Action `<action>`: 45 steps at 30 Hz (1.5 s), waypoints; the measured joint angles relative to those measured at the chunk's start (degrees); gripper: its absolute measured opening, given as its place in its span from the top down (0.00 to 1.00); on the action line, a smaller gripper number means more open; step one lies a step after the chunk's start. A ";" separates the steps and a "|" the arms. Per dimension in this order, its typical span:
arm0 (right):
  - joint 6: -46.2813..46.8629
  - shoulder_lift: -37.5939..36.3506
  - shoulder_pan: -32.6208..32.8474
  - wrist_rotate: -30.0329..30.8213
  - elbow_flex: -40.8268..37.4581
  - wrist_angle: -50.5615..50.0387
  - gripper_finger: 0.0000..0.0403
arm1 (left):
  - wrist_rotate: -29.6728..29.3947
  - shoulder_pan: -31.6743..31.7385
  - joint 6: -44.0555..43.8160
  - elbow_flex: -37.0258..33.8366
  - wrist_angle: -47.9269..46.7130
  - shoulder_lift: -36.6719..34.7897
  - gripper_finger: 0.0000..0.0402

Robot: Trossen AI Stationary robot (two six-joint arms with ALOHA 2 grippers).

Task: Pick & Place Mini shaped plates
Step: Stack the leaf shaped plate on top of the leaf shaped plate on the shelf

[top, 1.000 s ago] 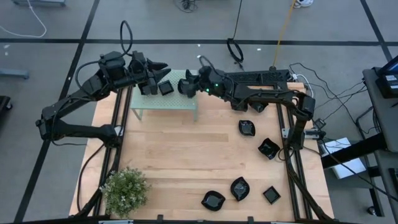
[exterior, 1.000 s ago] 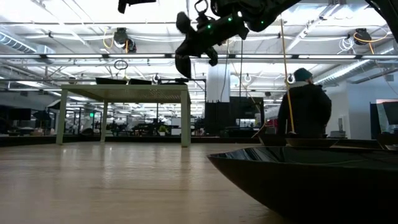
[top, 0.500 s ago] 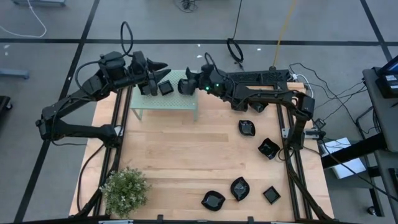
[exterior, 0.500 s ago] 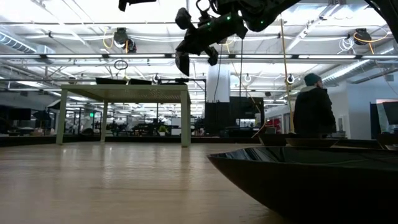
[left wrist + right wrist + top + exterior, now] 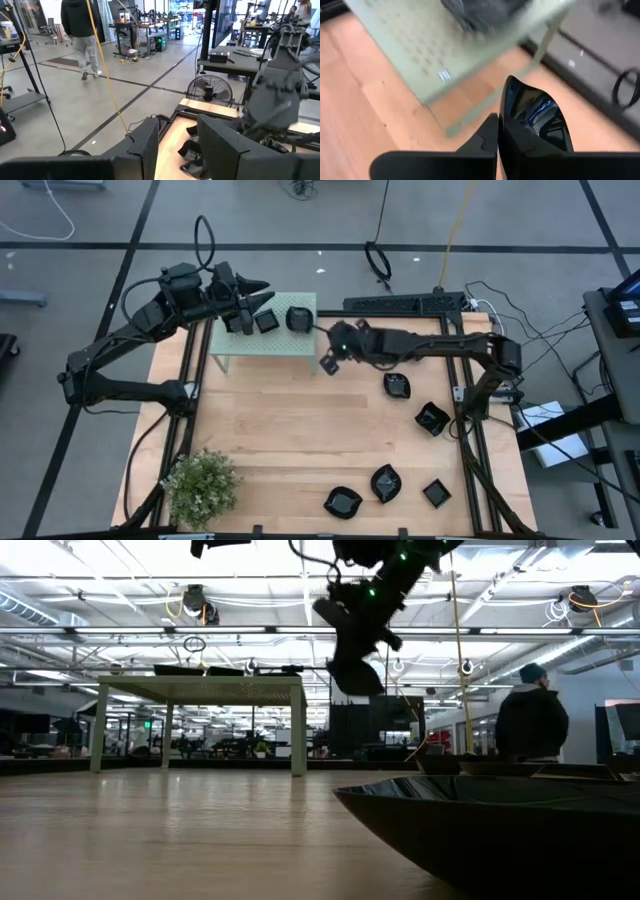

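The black mini plate [image 5: 536, 114] is standing on edge in my right gripper, so next I put it on the wood [image 5: 350, 377] beside the stand and pick it up level first.
A pale green perforated stand [image 5: 262, 345] stands at the table's far left. A square mini plate [image 5: 267, 321] and a rounder one [image 5: 299, 318] lie flat on its top. My left gripper [image 5: 265, 292] hovers open and level above the stand's left part, nothing between its fingers [image 5: 145, 145]. My right gripper [image 5: 328, 362] hangs off the stand's near right corner, slanting down. It is shut on a glossy black mini plate [image 5: 532, 117]. In the low view it [image 5: 350, 670] is high above the tabletop. My right gripper holds the plate by its edge [image 5: 504, 125]. One finger [image 5: 487, 135] lies against the plate's outer side, and the other finger against its inner side. The fingers slant down from the table's right. The plate stands on edge, lifted clear of table and stand.
Several more black plates lie on the wood: two at the right [image 5: 397, 385] [image 5: 432, 418] and three near the front [image 5: 385, 482]. One plate [image 5: 500, 830] fills the low view's foreground. A potted plant [image 5: 200, 485] stands at the near left corner. A person [image 5: 530, 715] walks behind the table.
My right gripper has swung from over the stand's right end toward the table's near and right side. It has sunk and tipped its fingers downward, staying shut. The rounder plate stays on the stand. The person behind has walked to the right.
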 joint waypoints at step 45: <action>21.86 -8.02 -9.18 -20.10 -27.66 10.25 0.61 | 0.03 0.00 -0.60 0.01 -0.04 0.00 0.65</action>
